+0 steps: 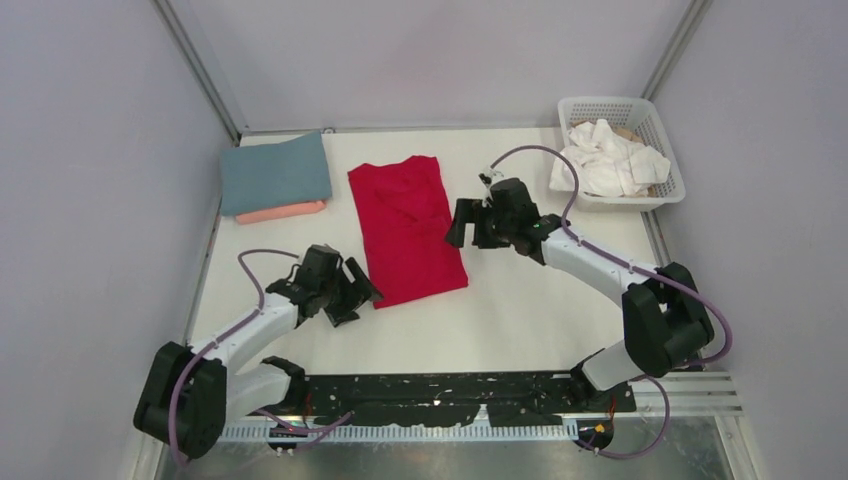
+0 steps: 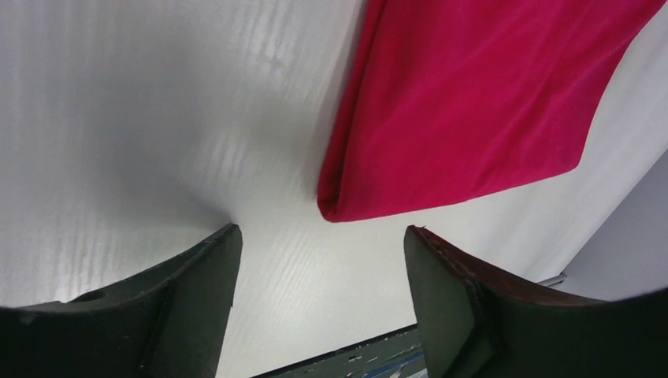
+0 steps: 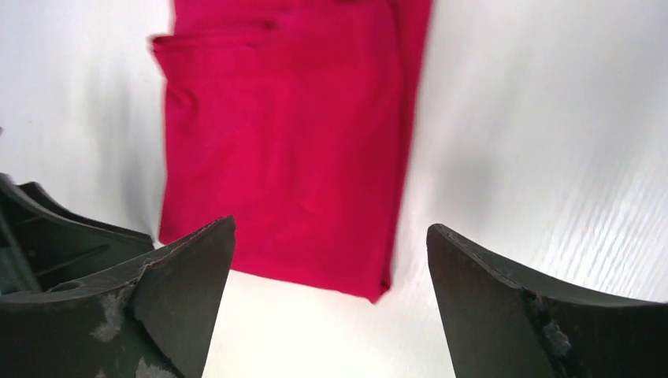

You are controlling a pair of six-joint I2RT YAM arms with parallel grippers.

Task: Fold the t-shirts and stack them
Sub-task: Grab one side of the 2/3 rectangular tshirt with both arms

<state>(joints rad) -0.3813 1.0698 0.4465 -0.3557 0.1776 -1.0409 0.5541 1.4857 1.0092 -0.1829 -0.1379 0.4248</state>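
Note:
The whole red t-shirt [image 1: 412, 245] has its far end [image 1: 396, 174] lying flat and free. All of it should slide along as one folded piece when I pull the near corners.
A bright red t-shirt [image 1: 406, 228] lies folded into a long strip in the middle of the table; it also shows in the left wrist view [image 2: 465, 110] and the right wrist view [image 3: 291, 150]. A folded blue-grey t-shirt [image 1: 275, 172] lies on a folded salmon pink one [image 1: 283, 212] at the back left. White t-shirts [image 1: 606, 160] are heaped in the basket. My left gripper [image 1: 355, 293] is open and empty beside the red shirt's near left corner. My right gripper [image 1: 464, 223] is open and empty at the red shirt's right edge.
A white lattice basket [image 1: 668, 160] stands at the back right corner. Grey walls enclose the table on three sides. A black perforated strip [image 1: 450, 395] runs along the near edge between the arm bases.

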